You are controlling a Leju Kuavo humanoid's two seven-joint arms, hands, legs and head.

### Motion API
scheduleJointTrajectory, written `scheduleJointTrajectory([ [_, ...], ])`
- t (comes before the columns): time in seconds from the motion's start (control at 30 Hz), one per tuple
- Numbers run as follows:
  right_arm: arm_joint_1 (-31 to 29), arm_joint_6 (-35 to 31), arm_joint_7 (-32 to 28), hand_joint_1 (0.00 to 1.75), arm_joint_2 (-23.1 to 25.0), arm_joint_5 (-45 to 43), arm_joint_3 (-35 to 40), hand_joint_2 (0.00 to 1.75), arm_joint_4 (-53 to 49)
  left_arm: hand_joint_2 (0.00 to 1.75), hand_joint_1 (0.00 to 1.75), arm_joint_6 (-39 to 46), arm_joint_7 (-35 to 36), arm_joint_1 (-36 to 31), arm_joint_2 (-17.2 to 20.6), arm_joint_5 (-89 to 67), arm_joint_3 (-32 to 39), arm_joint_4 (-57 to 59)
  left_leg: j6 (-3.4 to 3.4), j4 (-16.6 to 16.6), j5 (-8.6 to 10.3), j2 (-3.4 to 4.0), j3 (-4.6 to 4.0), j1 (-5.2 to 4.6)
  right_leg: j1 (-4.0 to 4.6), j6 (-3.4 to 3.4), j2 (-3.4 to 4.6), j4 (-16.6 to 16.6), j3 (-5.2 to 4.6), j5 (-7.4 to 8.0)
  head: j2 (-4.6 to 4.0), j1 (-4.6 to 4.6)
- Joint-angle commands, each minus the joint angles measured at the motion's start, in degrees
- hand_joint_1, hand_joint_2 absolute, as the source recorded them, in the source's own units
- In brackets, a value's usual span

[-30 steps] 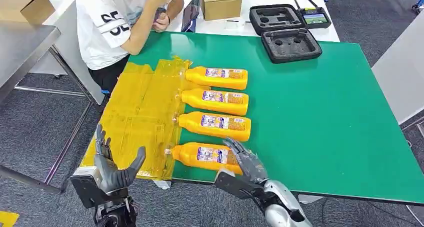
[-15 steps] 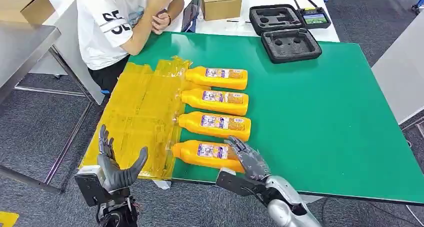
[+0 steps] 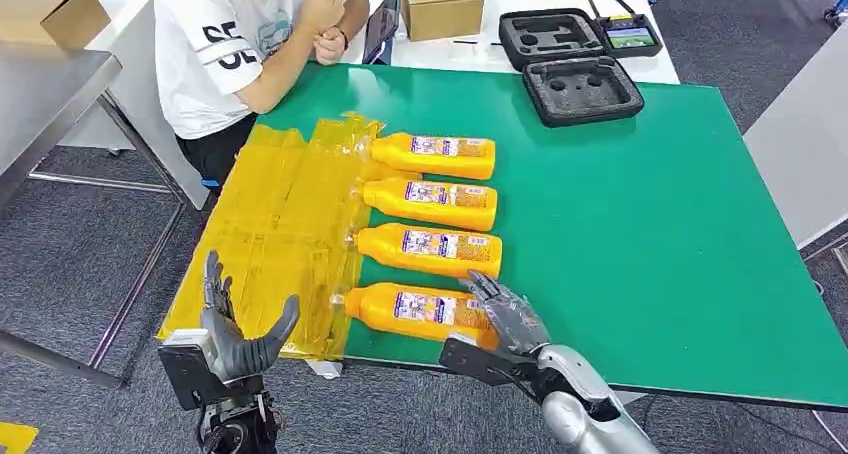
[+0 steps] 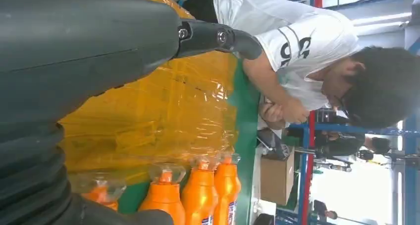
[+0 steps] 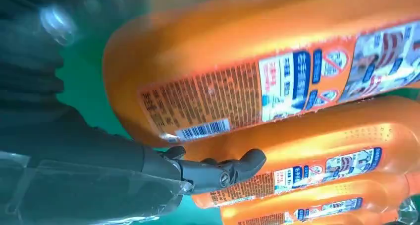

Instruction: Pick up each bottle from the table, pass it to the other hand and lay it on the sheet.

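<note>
My gripper will make the nearest bottle slide crooked toward the next bottle when it grips the nearest bottle's base end, because a green gap lies between the two bottles.
Four orange bottles lie side by side on the green table, caps pointing at the yellow sheet on its left part. My right hand reaches over the base end of the nearest bottle, fingers spread across it and not closed round it. In the right wrist view that bottle looms close, with my fingers stretched out beside it. The other three bottles lie further back. My left hand hovers open, palm up, off the table's near left corner, beside the sheet.
A person sits at the far left corner with hands folded on the table edge. A black foam case and a cardboard box stand at the back. A grey table stands to the left.
My right hand slid forward and right onto the nearest bottle's base. My left hand shifted slightly right. The person lowered one hand to the other.
</note>
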Motion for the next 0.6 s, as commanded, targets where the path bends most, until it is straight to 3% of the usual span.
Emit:
scheduleJointTrajectory([
  [0.03,-2.8,0.2,-0.3,0.0,-0.5,-0.1,2.4,1.75,3.2,1.75,0.0,-0.3,0.2,-1.7,0.6,0.1,0.1,3.7,0.04,-0.1,-0.04,0.02,0.16,-0.02,-0.01,-0.05,-0.01,0.0,0.15,-0.04,0.0,0.0],
  [0.37,-9.2,4.4,-0.4,0.0,2.1,-1.6,5.7,1.75,10.3,1.75,0.0,-0.4,0.3,-1.4,-0.1,0.2,0.9,2.7,0.06,0.0,-0.11,0.17,0.31,-0.03,0.0,-0.09,0.12,0.0,0.26,-0.06,0.0,0.0],
  [0.6,-9.6,5.5,-0.5,0.02,1.9,-2.9,6.7,1.75,12.3,1.75,0.0,-0.6,0.6,-0.7,0.1,0.1,1.2,2.4,0.09,0.0,-0.19,0.11,0.5,-0.02,0.03,-0.11,0.04,-0.1,0.5,-0.17,0.0,0.0],
])
